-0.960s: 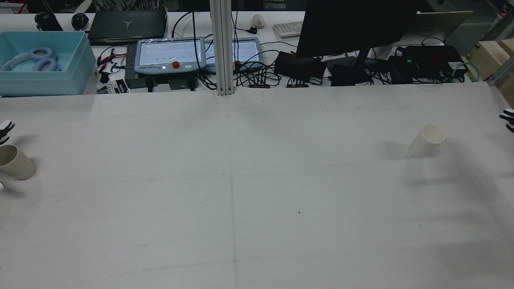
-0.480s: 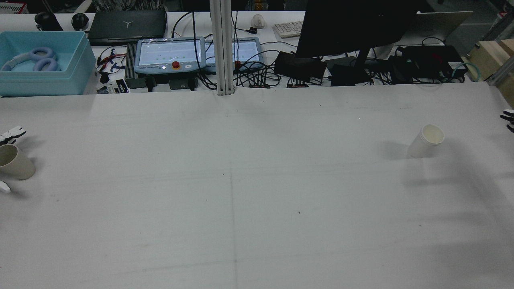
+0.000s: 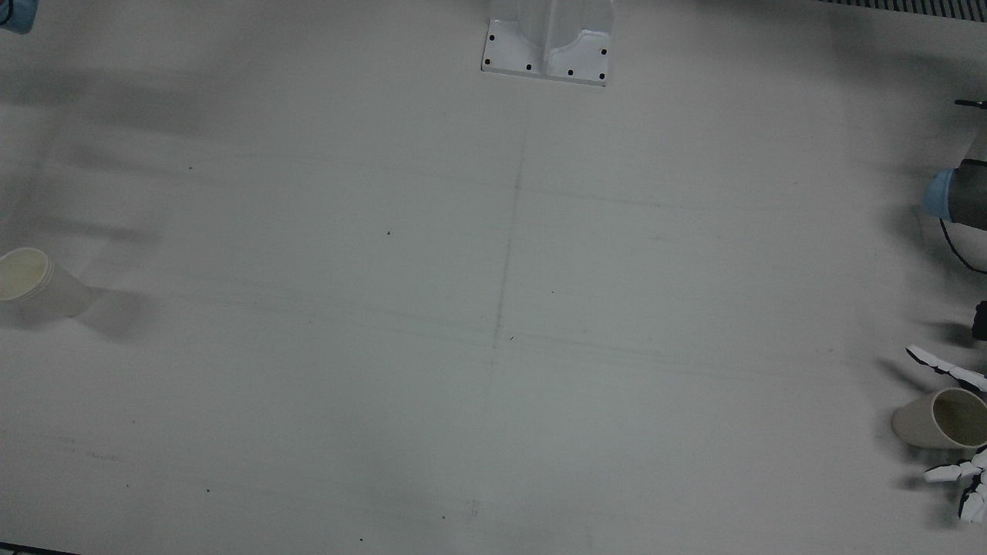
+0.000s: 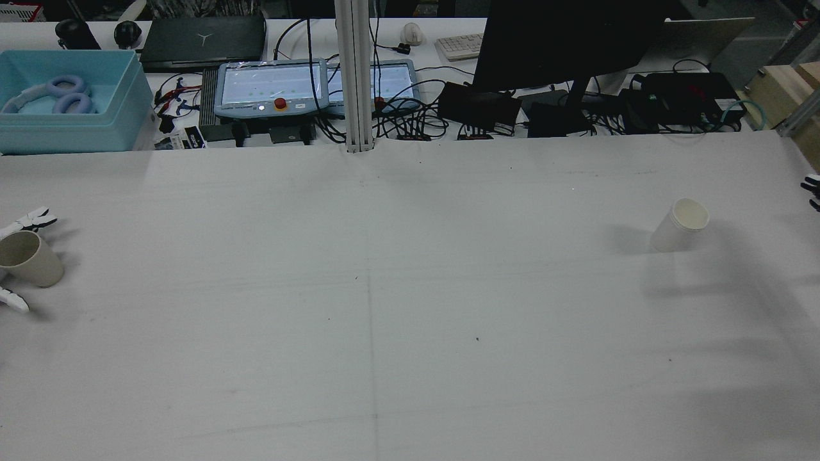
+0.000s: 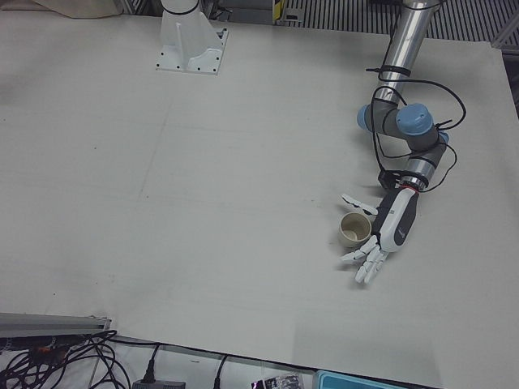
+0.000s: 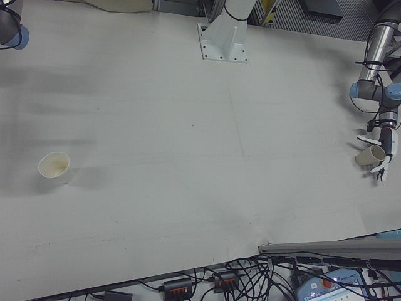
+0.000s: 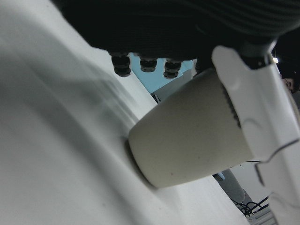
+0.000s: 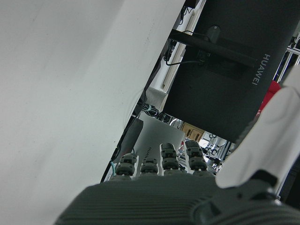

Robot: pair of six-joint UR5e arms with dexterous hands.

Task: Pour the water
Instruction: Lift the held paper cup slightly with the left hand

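Note:
The white cup's open rim (image 3: 46, 265) looks thin and unsupported. I expect the white cup to bend inward at its opening when I grip and lift it.
A beige cup (image 4: 29, 258) stands at the table's left edge in the rear view; it also shows in the left-front view (image 5: 354, 231) and the front view (image 3: 942, 418). My left hand (image 5: 393, 223) is open around it, thumb on one side and fingers (image 4: 13, 299) on the other, with the cup close to the palm in the left hand view (image 7: 192, 131). A white cup (image 4: 680, 224) stands alone at the right, also seen in the right-front view (image 6: 54, 168). My right hand (image 4: 812, 192) is open and empty at the right edge, apart from the white cup.
The arm pedestal (image 3: 547, 46) stands at the table's robot-side edge. Beyond the far edge in the rear view are a blue box (image 4: 67, 102), teach pendants (image 4: 272, 86), a monitor (image 4: 564, 45) and cables. The left arm (image 5: 405, 121) reaches over the table's side.
My left hand's fingers have slid further along both sides of the beige cup, and the cup has shifted slightly toward the table's middle. My right hand has drawn back slightly toward the edge.

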